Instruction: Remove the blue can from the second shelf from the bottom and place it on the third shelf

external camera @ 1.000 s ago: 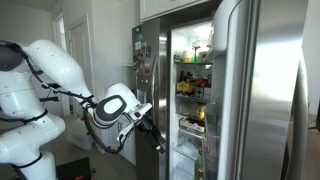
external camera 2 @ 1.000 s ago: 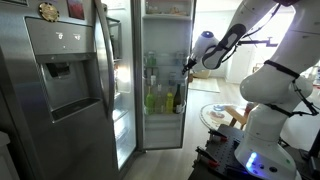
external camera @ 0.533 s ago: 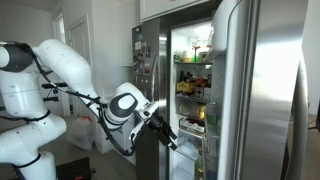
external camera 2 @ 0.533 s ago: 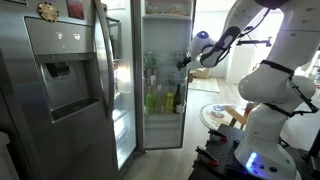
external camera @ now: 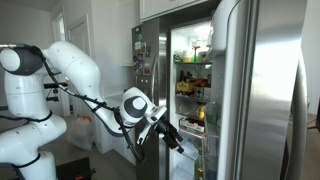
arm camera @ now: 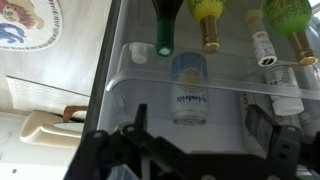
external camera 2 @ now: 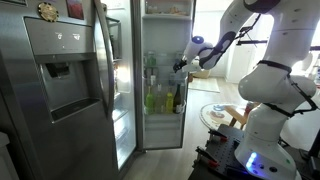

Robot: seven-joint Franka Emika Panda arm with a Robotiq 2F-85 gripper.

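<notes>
I should turn square and come in at the can's lettered end above the bar, because my gripper faces the blue can at an angle, with the clear bar across the can.
In the wrist view a pale blue can stands upright behind the clear plastic lip of a fridge-door bin, its printed side toward the camera. My gripper is open. Its dark fingers stand wide on either side of the can and a little short of it, not touching it. In both exterior views the gripper is at the mouth of the open fridge, at the level of the middle shelves. The can is too small to make out in the exterior views.
Several bottles stand on the shelf just beyond the can, with a small white jar to its left. Green and yellow bottles fill a lower shelf. The closed fridge door with a dispenser stands beside the opening.
The arm has reached forward and brought the gripper from outside the fridge to the shelf opening. The gripper has stayed open and nothing has been taken hold of.
</notes>
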